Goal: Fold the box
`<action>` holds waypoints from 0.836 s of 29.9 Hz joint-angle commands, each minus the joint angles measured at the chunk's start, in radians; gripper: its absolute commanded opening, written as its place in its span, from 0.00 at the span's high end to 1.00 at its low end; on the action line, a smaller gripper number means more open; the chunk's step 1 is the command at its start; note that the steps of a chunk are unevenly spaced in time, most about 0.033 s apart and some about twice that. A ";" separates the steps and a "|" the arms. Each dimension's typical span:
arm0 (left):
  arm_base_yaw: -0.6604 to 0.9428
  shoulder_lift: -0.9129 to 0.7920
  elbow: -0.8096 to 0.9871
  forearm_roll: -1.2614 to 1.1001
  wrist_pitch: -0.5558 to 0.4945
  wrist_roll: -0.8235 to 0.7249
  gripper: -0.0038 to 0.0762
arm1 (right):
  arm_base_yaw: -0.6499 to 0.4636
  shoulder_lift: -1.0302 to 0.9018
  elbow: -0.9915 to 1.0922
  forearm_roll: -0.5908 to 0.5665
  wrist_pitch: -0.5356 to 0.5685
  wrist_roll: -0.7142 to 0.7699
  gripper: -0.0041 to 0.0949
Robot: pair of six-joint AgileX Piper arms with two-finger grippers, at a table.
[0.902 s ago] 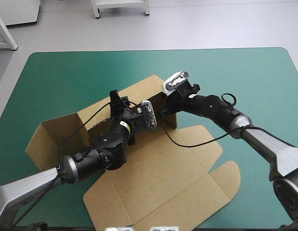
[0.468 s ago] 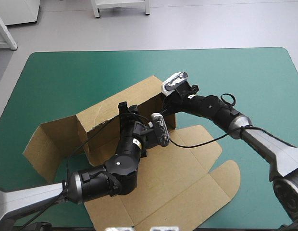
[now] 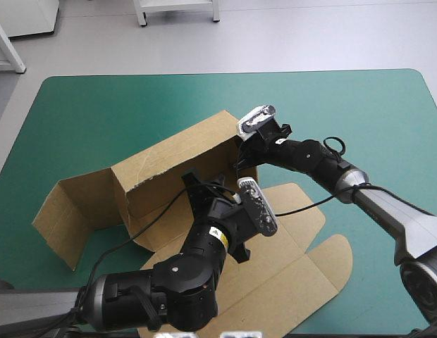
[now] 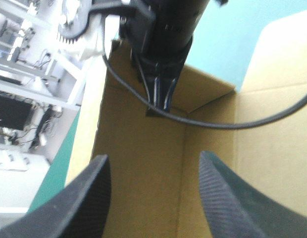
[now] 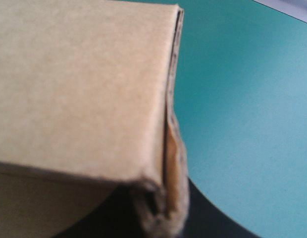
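Observation:
The lid (image 3: 278, 236) is spread open and joined to the brown box (image 3: 162, 248) along a crease, so I expect it to come along still open when I pull the box.
The brown box (image 3: 176, 158) lies at mid-table with its far long wall raised and the lid (image 3: 282, 260) flat toward the near right. My right gripper (image 3: 241, 155) is shut on the right end corner of that wall; in the right wrist view the board's edge (image 5: 168, 124) runs down between its black fingers (image 5: 119, 213). My left gripper (image 3: 204, 184) is open above the box, over the floor, short of the raised wall. In the left wrist view its gripper (image 4: 153, 198) holds nothing, and the right gripper (image 4: 161, 94) pinches the corner ahead.
A side flap (image 3: 63, 211) of the box stands tilted toward the table's left. The teal-green cover (image 3: 345, 113) shows beyond the box and to the right. The right arm's black cable (image 3: 303, 204) hangs across the lid.
My left arm has drawn back from the raised wall toward the near edge and to the right. The wall stays up, and the right gripper has kept its hold on the corner.

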 commanded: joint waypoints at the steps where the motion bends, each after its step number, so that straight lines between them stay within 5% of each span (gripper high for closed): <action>1: -0.052 -0.046 -0.140 -0.019 0.076 0.009 0.47 | 0.005 -0.039 -0.028 -0.001 -0.006 -0.001 0.96; 5: -0.055 -0.062 -0.318 -0.188 0.076 0.023 0.47 | 0.005 -0.039 -0.028 -0.001 0.003 0.006 0.96; 11: 0.064 -0.134 -0.476 -0.131 0.078 0.113 0.47 | 0.005 -0.039 -0.028 -0.005 0.018 0.032 0.96; 21: 0.813 -0.201 -0.507 -0.291 0.053 0.303 0.47 | 0.005 -0.039 -0.028 -0.005 0.064 0.057 0.96; 25: 1.174 -0.189 -0.507 -0.560 -0.046 0.381 0.59 | 0.005 -0.039 -0.028 -0.050 0.064 0.109 0.96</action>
